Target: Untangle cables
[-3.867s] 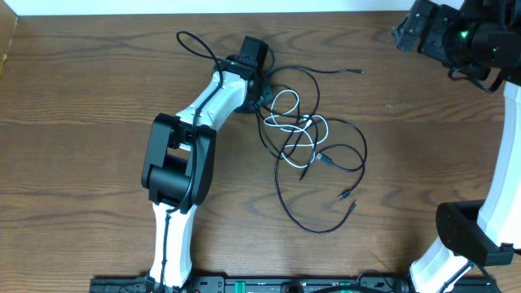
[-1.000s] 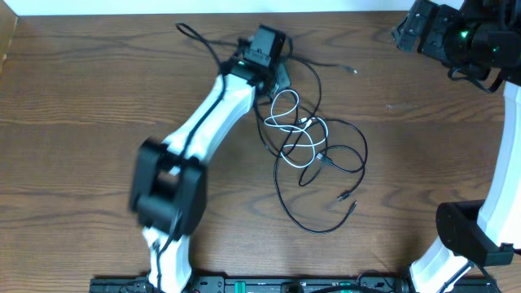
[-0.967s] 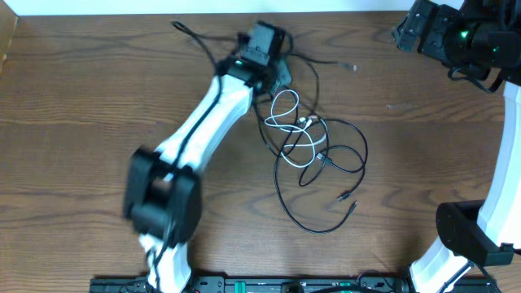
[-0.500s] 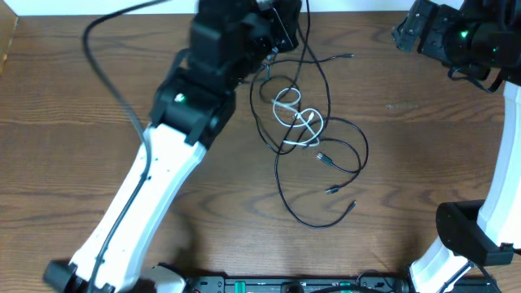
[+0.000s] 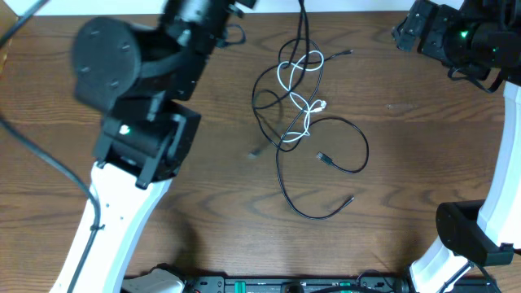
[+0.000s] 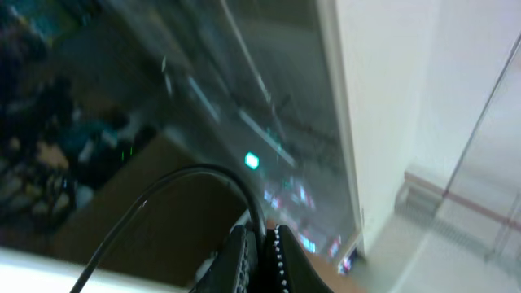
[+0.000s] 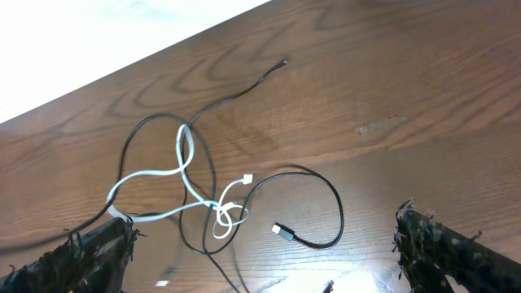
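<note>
The robot's left gripper is lifting the black cable, which is tangled with the white cable's loop [image 5: 282,72], so the right gripper should reach in to their crossing [image 5: 304,60] before the robot pulls further.
Black cables [image 5: 358,142] and a white cable [image 5: 307,120] lie knotted together on the wooden table [image 5: 423,163]. One black strand [image 5: 303,16] rises off the tangle past the top edge. My left arm [image 5: 138,106] is raised close to the overhead camera, its fingers out of that frame. In the left wrist view my left gripper [image 6: 262,252] is shut on a black cable [image 6: 203,172] that loops away from it. My right gripper [image 7: 269,260] hangs open and empty to the right of the tangle, where the white cable [image 7: 155,175] and a black loop [image 7: 330,195] show; it is at the table's far right [image 5: 431,32].
The right arm's base [image 5: 464,236] stands at the front right corner. A black rail [image 5: 285,285] runs along the front edge. The table's far edge meets a white strip [image 5: 366,5]. A black plug [image 5: 324,158] lies inside the loop.
My left arm has swung up off the table with the black cable in its grip. The tangle has been dragged toward the far edge and stretched. The right arm has stayed still.
</note>
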Available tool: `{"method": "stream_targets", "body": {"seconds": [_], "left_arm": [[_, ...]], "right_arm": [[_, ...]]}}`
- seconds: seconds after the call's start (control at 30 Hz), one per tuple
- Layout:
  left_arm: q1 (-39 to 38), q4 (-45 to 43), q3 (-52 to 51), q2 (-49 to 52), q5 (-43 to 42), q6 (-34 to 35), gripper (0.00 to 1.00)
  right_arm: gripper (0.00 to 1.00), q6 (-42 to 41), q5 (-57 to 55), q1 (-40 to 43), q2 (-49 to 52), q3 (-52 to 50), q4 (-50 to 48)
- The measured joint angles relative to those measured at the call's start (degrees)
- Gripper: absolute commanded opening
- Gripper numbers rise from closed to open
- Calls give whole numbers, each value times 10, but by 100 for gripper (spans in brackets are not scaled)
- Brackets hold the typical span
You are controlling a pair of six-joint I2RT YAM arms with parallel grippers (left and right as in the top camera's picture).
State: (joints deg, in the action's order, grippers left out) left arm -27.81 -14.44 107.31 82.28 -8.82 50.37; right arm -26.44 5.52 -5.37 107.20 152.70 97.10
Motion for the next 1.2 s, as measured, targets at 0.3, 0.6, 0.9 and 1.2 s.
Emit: {"method": "stream_targets", "body": {"seconds": [0.3,0.6,0.9,1.2], "left_arm": [[0,72,107,-3,71,-72,7],[0,184,115,-2,77,-131,7],[0,186,115,-1,39,-134,7],[0,193,115,-1,3,-133,7]], "right_arm": [[99,0,0,0,0,0,0],[99,0,0,0,0,0,0],[99,-1,1,0,0,0,-1],[99,-16,88,-37,18,0,-15]]}}
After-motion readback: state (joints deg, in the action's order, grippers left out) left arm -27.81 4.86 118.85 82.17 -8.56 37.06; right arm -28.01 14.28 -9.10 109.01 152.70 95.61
